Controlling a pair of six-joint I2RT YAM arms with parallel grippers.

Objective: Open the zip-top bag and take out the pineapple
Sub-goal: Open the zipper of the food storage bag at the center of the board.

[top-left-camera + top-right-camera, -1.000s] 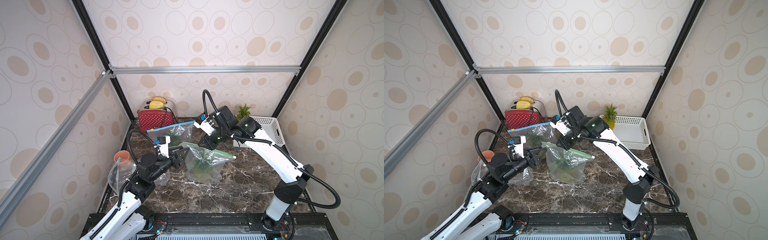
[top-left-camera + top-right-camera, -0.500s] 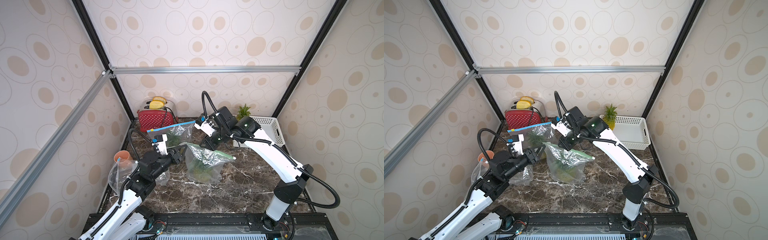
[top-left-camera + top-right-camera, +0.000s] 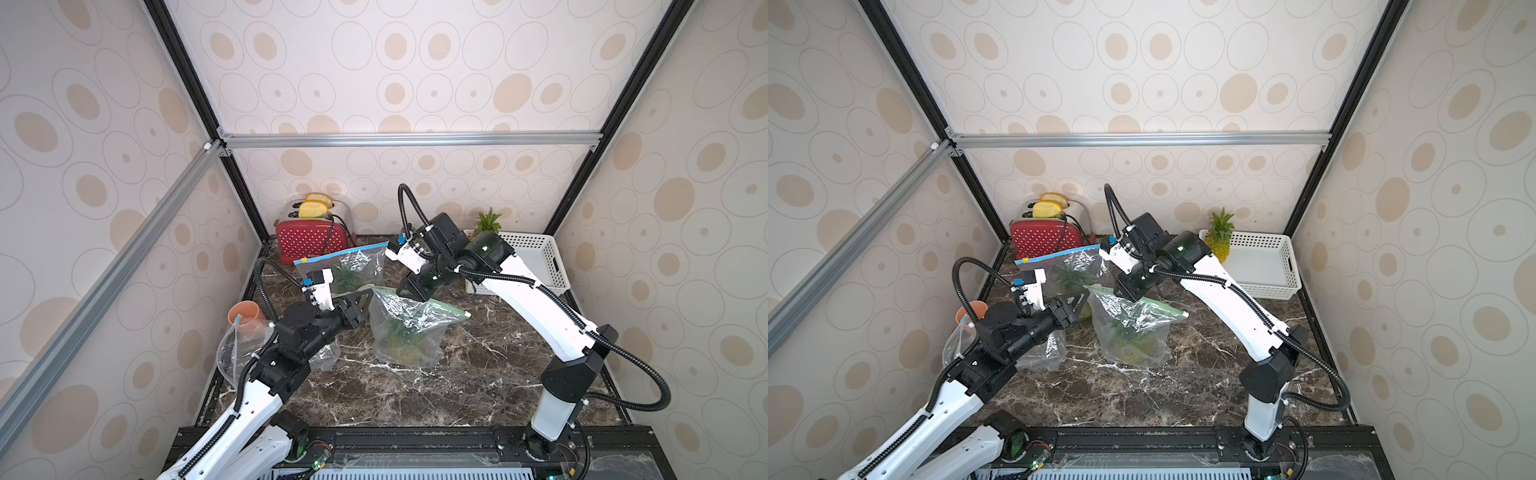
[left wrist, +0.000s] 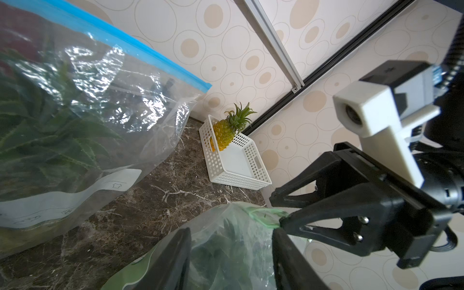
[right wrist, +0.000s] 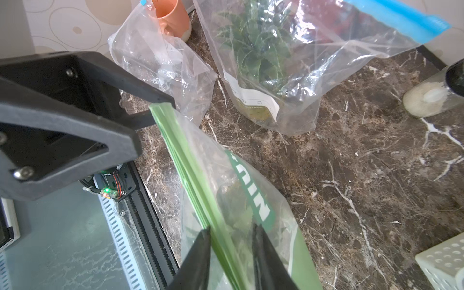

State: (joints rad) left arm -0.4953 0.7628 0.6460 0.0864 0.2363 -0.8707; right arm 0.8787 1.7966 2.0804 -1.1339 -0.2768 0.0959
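Note:
The green zip's edges (image 5: 194, 186) are together above the pineapple, so next my left gripper moves in to the zip (image 5: 221, 229) close beside my right gripper, and then my right gripper reaches in.
A clear zip-top bag (image 3: 409, 332) with a green zip strip (image 5: 180, 150) stands mid-table, also in a top view (image 3: 1133, 332). The pineapple (image 3: 401, 347) shows dimly inside it, leaves up. My right gripper (image 5: 231, 228) hangs over the strip's back end (image 3: 409, 293), open a little, with the strip passing between its fingers. My left gripper (image 4: 231, 233) is open and straddles the bag's left top corner, seen in both top views (image 3: 368, 301) (image 3: 1086, 299). Bag film fills the gap between its fingers.
A blue-zip bag (image 3: 349, 266) with another pineapple stands behind. A loose pineapple (image 3: 1219, 237) leans in the white basket (image 3: 1266, 291) at back right. Red toaster (image 3: 309, 241) at back left, orange cup (image 3: 245, 316) and an empty clear bag (image 3: 237, 353) at left.
My left gripper has stayed at the green bag's left corner. The right jaws have eased slightly apart on the zip strip, and the bag's top has shifted a little.

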